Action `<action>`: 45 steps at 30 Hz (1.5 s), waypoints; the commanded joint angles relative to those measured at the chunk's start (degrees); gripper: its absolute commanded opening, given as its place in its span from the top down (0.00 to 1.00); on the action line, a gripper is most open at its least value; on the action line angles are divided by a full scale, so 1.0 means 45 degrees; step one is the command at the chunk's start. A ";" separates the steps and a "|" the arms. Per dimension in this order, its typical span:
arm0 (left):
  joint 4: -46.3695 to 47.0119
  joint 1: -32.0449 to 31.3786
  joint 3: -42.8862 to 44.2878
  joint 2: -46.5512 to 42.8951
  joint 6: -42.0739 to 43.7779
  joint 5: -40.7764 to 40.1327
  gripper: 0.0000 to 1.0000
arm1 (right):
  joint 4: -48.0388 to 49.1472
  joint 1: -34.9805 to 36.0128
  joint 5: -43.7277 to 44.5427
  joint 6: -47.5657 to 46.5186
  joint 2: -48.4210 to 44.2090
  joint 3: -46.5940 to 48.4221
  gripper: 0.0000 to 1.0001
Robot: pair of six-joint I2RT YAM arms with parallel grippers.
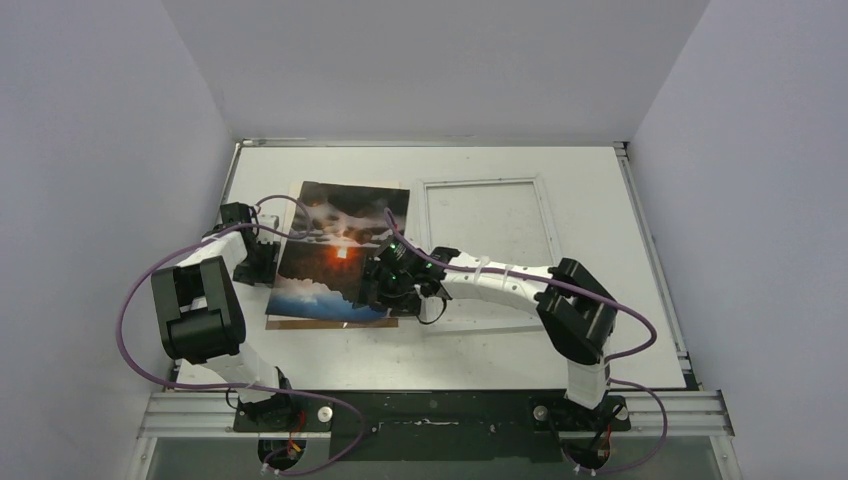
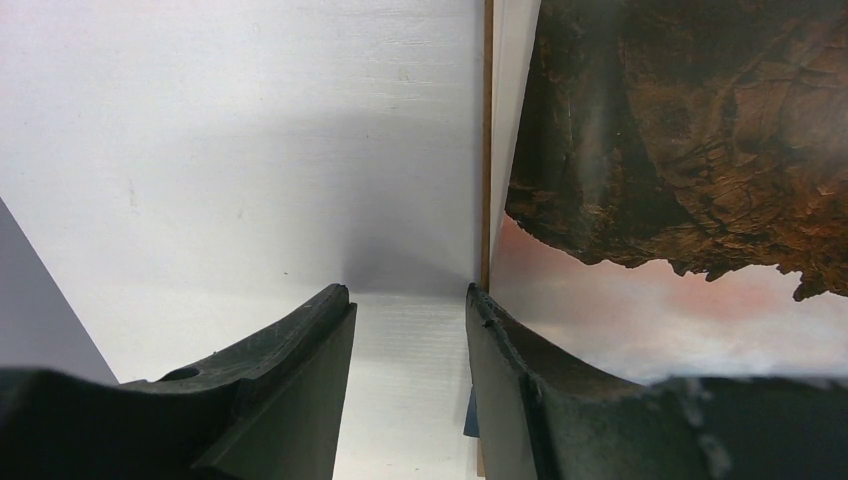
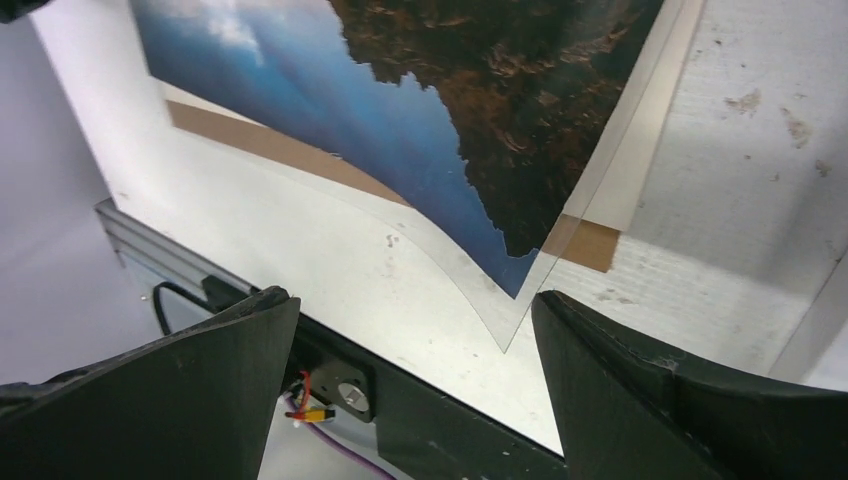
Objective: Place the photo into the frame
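My right gripper needs to go to the photo's curled-up near corner, take that corner (image 3: pixel 513 300) and turn the photo square, as it lies crooked on the brown backing board (image 3: pixel 588 243).
The photo (image 1: pixel 340 250), a dark sunset print, lies left of centre on a brown backing board (image 1: pixel 300 322). The white-bordered frame (image 1: pixel 487 183) lies flat to its right, with nothing in it. My left gripper (image 1: pixel 262 252) is closing at the photo's left edge; in the left wrist view (image 2: pixel 405 295) one finger lies over the photo (image 2: pixel 680 150) and the other over bare table. My right gripper (image 1: pixel 385 285) is open and empty over the photo's near right corner. In the right wrist view (image 3: pixel 410 300) that corner of the photo (image 3: pixel 450 120) curls up under a clear sheet (image 3: pixel 505 325).
The brown backing board shows under the photo in the right wrist view (image 3: pixel 590 243) and as a thin strip in the left wrist view (image 2: pixel 487 130). Grey walls close in on the left, back and right. The arm bases and a metal rail (image 1: pixel 430 410) line the near edge.
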 commanded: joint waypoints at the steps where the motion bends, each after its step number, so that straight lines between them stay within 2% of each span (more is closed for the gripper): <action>1: -0.0475 -0.0128 -0.0359 0.0487 -0.0085 0.0449 0.56 | 0.1042 0.0047 0.0180 0.0280 -0.0838 -0.0143 0.10; 7: -0.0439 -0.0108 -0.0444 0.0510 -0.0090 0.0449 0.57 | 0.2082 -0.0031 -0.0242 0.0648 -0.0794 -0.0672 0.10; 14: -0.0438 -0.0108 -0.0448 0.0515 -0.0078 0.0449 0.57 | 0.4384 -0.0353 -0.1143 0.1099 -0.0842 -0.2194 0.01; 23: -0.0477 -0.0102 -0.0412 0.0612 -0.0092 0.0449 0.58 | 0.6371 -0.0429 -0.1731 0.0924 -0.1202 -0.3216 0.05; 37: -0.0617 -0.0099 -0.0359 0.0701 -0.0139 0.0800 0.60 | 0.7995 -0.0573 -0.1876 0.0880 -0.2337 -0.3876 0.05; 45: -0.0673 -0.0098 -0.0270 0.0731 -0.0163 0.0840 0.60 | 0.8430 -0.0700 -0.2546 0.1279 -0.1527 -0.4457 0.05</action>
